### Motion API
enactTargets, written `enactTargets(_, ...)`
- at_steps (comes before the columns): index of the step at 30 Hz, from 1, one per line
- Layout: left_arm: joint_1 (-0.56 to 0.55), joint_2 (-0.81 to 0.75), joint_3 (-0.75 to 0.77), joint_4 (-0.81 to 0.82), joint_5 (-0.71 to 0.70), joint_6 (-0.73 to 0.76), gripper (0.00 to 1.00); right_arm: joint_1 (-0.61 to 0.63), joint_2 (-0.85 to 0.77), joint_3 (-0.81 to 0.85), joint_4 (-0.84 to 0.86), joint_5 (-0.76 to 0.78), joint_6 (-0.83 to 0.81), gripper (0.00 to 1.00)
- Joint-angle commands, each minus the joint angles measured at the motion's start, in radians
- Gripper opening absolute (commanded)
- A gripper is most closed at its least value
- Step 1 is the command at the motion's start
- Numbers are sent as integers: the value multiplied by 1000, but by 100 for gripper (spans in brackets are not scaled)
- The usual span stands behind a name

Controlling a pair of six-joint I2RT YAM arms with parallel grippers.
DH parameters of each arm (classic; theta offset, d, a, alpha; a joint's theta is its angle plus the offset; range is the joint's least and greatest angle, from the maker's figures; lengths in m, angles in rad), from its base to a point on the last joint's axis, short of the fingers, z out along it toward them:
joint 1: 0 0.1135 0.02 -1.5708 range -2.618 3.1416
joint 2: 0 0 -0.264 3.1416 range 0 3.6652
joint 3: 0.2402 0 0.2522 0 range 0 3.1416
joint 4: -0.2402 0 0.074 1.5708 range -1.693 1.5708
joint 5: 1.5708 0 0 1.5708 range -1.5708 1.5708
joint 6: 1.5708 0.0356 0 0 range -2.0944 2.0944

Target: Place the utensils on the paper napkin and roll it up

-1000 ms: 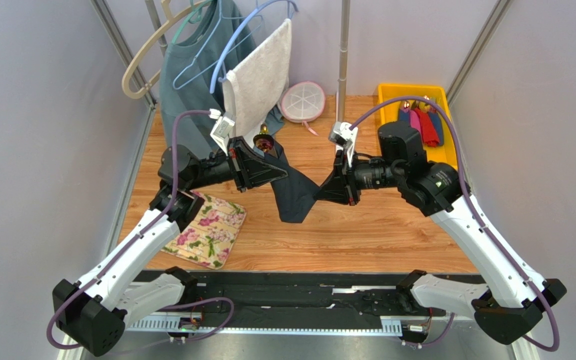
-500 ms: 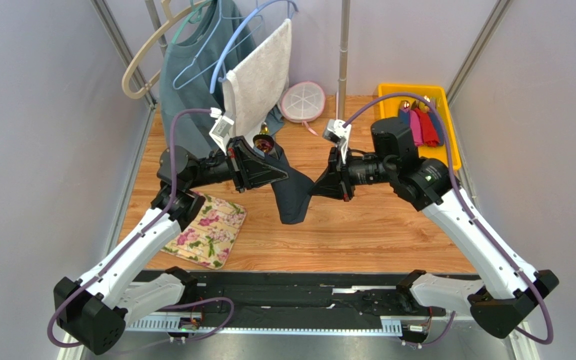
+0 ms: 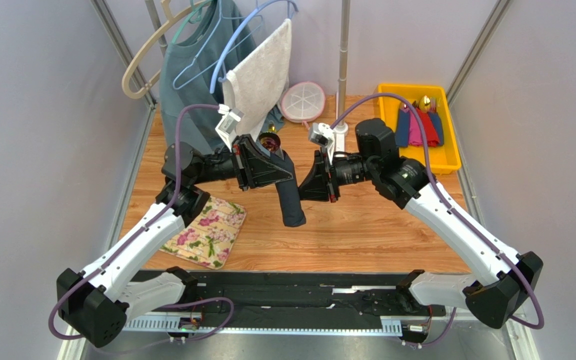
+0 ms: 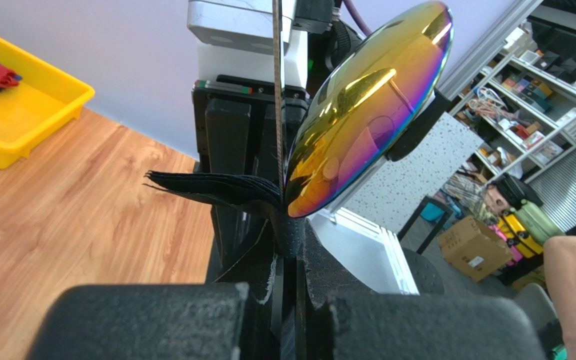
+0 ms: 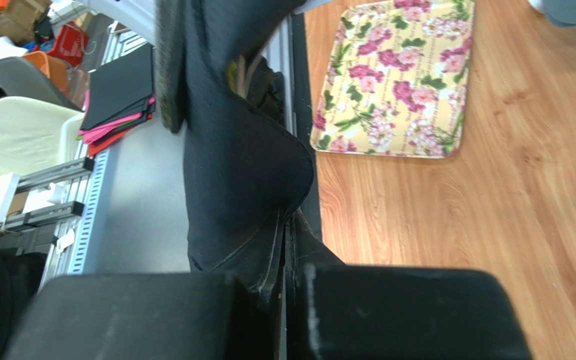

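Next, my right gripper opens and then closes across the whole hanging fold (image 3: 289,199), just below my left gripper, because it is pinching only the napkin's side edge (image 5: 293,212).
Both grippers hold the black paper napkin (image 3: 291,201) in the air above the table's middle; it hangs as a narrow fold. My left gripper (image 3: 282,177) is shut on the napkin with the utensils inside. The spoon's iridescent bowl (image 3: 271,142) sticks up at the top, and it shows large in the left wrist view (image 4: 366,112) above the shut left gripper (image 4: 291,247). My right gripper (image 3: 303,184) is shut on the napkin's other edge, close beside the left one. In the right wrist view the napkin (image 5: 238,165) runs out of the shut right gripper (image 5: 283,236). Another utensil sticks up edge-on beside the spoon's bowl.
The floral mat (image 3: 210,229) lies at the near left and also shows in the right wrist view (image 5: 396,82). A yellow tray (image 3: 449,154) with rolled coloured napkins (image 3: 419,126) stands at the far right. Hangers with a towel (image 3: 257,79) and a round pink-rimmed lid (image 3: 302,101) are at the back.
My right gripper has moved left, close to the left gripper. The napkin between them has gone from a wide V to a narrow hanging fold.
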Motion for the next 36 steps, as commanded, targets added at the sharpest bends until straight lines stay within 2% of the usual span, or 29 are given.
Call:
enactTargets(1, -11, 1, 70, 110, -14, -39, 0, 41, -10, -43, 119, -20, 52, 0)
enactTargets(7, -13, 10, 71, 107, -17, -33, 0, 67, -10, -65, 205, -43, 119, 0)
enactTargets(13, -5, 1, 39, 32, -43, 1, 0, 9, -27, -2, 21, 46, 36, 0)
enactTargets(15, 1, 3, 16, 4, -68, 6, 0, -43, -35, 12, -47, 84, 20, 8)
enactTargets(18, 16, 18, -2, -33, -94, 19, 0, -103, -49, 47, -154, 189, -15, 33)
enactTargets(20, 24, 30, 1, -74, -124, 36, 0, -149, -53, 82, -225, 243, -29, 42)
enactTargets(21, 25, 33, 4, -98, -138, 67, 0, -164, -55, 93, -242, 306, -30, 43)
enactTargets(25, 33, 55, 31, -265, -229, 147, 0, -255, -76, 153, -306, 374, -21, 47)
enactTargets(27, 33, 72, 51, -321, -284, 179, 0, -256, -97, 173, -315, 356, -12, 49)
enactTargets(30, 33, 92, 73, -372, -330, 193, 0, -256, -122, 170, -296, 285, 37, 59)
enactTargets(36, 33, 109, 101, -412, -364, 197, 0, -192, -102, 170, -222, 271, 117, 65)
